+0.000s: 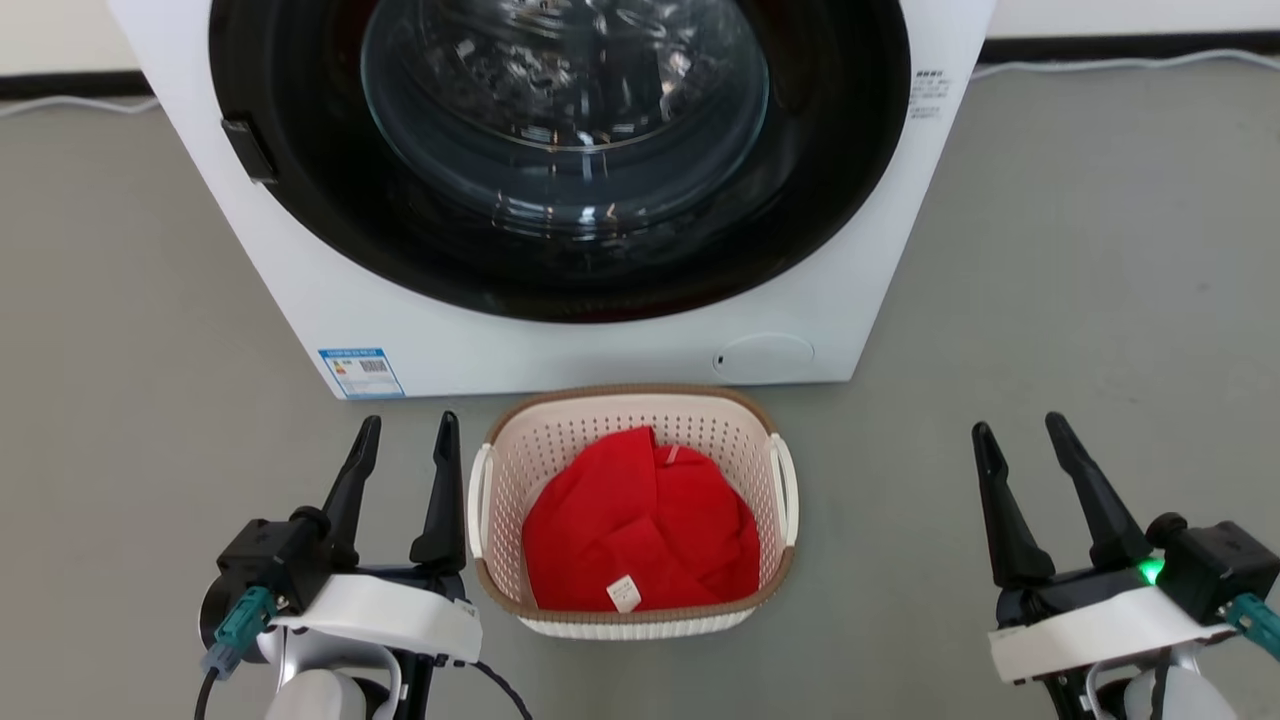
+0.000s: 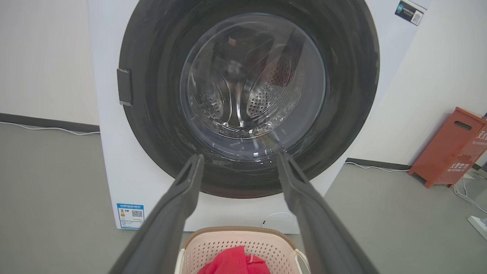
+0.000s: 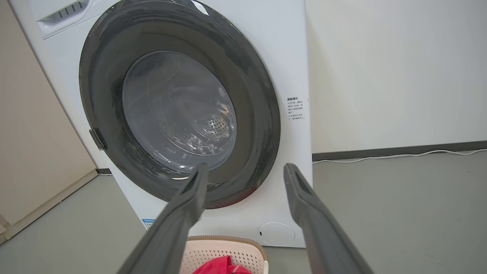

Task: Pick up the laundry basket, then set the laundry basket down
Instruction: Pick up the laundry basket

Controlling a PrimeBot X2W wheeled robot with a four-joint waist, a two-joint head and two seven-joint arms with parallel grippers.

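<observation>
Both ends of the white side handle [image 1: 787, 490] go into the laundry basket's brown rim [image 1: 786, 560], so the handle will remain stiff when the robot lifts the laundry basket.
The laundry basket [image 1: 745, 425] is small, cream-white and perforated, with a brown rim and white side handles. It stands on the grey floor just in front of the washing machine [image 1: 560, 340] and holds a red garment [image 1: 640, 525]. My left gripper [image 1: 408, 432] is open, its fingers just left of the basket's left handle. Well to the basket's right, my right gripper [image 1: 1020, 428] is open and holds nothing. The basket's far rim [image 2: 236, 230] sits at the bottom of the left wrist view between the open left gripper [image 2: 239, 160]. Its corner [image 3: 228, 247] shows below the open right gripper [image 3: 245, 169].
The washing machine's round dark door [image 1: 560, 130] is shut. A red box [image 2: 452, 146] stands by the wall to the machine's right, with white cables [image 2: 380, 167] along the baseboard. Open grey floor [image 1: 1080, 300] lies on both sides of the basket.
</observation>
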